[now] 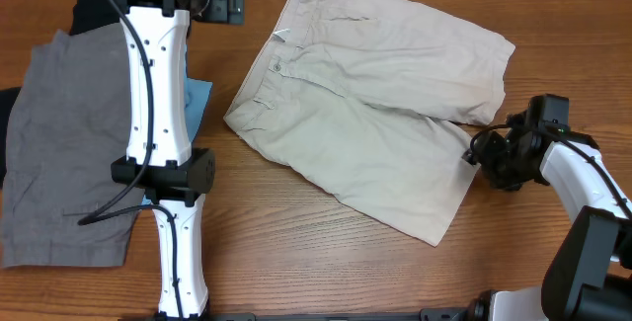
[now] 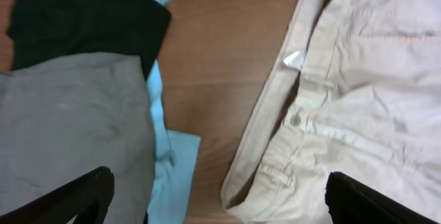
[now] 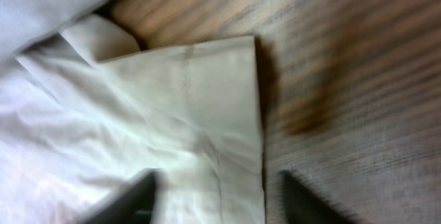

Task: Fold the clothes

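The shorts' legs (image 1: 457,129) are spread apart and the robot's left gripper hangs beyond the shorts' waistband, so the left gripper should move back and pinch the waistband's near corner (image 1: 241,121) before it lifts.
Pale cream-beige shorts (image 1: 375,104) lie spread flat mid-table, waistband to the left, legs to the right. My left gripper (image 1: 222,3) is open and empty, high above the table's far side; its wrist view (image 2: 219,179) shows the shorts' waistband, button and belt loop (image 2: 358,114). My right gripper (image 1: 486,155) is at the hem of the near leg. In the blurred right wrist view it is open (image 3: 217,179), one finger over the cloth (image 3: 172,114), the other over bare wood, straddling the hem edge.
Grey shorts (image 1: 59,153) (image 2: 69,127) lie at the left, over a light-blue piece (image 1: 197,99) (image 2: 172,169) and a black piece (image 1: 89,10) (image 2: 89,24). The left arm (image 1: 158,114) reaches across above them. The wooden table (image 1: 326,252) shows in front.
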You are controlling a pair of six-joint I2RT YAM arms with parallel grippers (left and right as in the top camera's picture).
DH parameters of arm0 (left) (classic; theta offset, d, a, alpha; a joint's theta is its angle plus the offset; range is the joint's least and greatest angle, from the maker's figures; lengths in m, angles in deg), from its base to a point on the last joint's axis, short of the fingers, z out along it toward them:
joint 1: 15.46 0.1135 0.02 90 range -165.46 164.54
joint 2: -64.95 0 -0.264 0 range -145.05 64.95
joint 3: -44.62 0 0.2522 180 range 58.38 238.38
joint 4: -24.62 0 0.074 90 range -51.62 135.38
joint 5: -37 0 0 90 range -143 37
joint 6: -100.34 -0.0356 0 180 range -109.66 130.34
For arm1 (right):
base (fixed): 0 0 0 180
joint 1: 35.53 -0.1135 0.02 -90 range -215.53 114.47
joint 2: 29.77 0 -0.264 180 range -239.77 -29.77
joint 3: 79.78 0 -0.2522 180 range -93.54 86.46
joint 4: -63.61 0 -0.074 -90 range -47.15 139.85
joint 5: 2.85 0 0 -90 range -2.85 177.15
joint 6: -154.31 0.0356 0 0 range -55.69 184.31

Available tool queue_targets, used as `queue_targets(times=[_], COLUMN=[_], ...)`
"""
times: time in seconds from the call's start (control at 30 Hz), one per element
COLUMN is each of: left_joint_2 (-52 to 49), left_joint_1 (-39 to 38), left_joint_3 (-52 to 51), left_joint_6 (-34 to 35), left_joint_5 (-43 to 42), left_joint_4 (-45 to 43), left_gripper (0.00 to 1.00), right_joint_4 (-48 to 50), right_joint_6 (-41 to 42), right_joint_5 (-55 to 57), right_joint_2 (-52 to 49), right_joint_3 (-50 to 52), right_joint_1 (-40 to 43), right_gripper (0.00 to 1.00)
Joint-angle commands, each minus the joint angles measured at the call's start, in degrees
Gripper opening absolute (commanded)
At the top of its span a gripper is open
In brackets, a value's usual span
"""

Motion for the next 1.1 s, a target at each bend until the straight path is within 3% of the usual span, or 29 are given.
queue_targets(times=[0.0, 0.23, 0.4, 0.57, 0.77, 0.93, 1.07], left_joint_2=[-0.72, -0.72, 0.57, 6.40, 13.79, 15.87, 15.87], left_joint_1=[-0.17, -0.15, -0.15, -0.13, -0.15, -0.13, 0.02], left_joint_3=[-4.72, -17.42, -24.72, -24.94, -25.31, -31.80, -41.27], left_joint_6=[-3.26, -10.36, -7.93, -1.25, 9.20, 15.72, 22.67], left_joint_5=[-2.01, -9.01, -12.98, -12.44, -5.77, -4.24, -1.73], left_joint_4=[0.83, 0.59, 1.55, 1.55, 1.53, 1.53, 1.38], left_gripper=[1.00, 0.97, 0.86, 0.86, 0.96, 0.99, 0.98], right_joint_4=[-1.77, -17.66, -25.33, -31.82, -41.40, -49.03, -48.04], right_joint_6=[-1.38, -2.29, -1.16, 3.80, 14.62, 24.83, 27.15], right_joint_5=[-0.66, -0.63, -0.63, 0.39, 8.83, 17.92, 15.87], right_joint_2=[1.22, 1.73, 7.76, 20.41, 32.13, 34.62, 34.64], right_joint_3=[-3.78, -16.79, -20.50, -20.50, -20.35, -20.13, -18.53], right_joint_1=[0.85, 1.09, 0.83, 0.79, 0.76, 0.76, 0.15], right_gripper=[0.99, 1.00, 0.96, 0.97, 0.99, 1.00, 1.00])
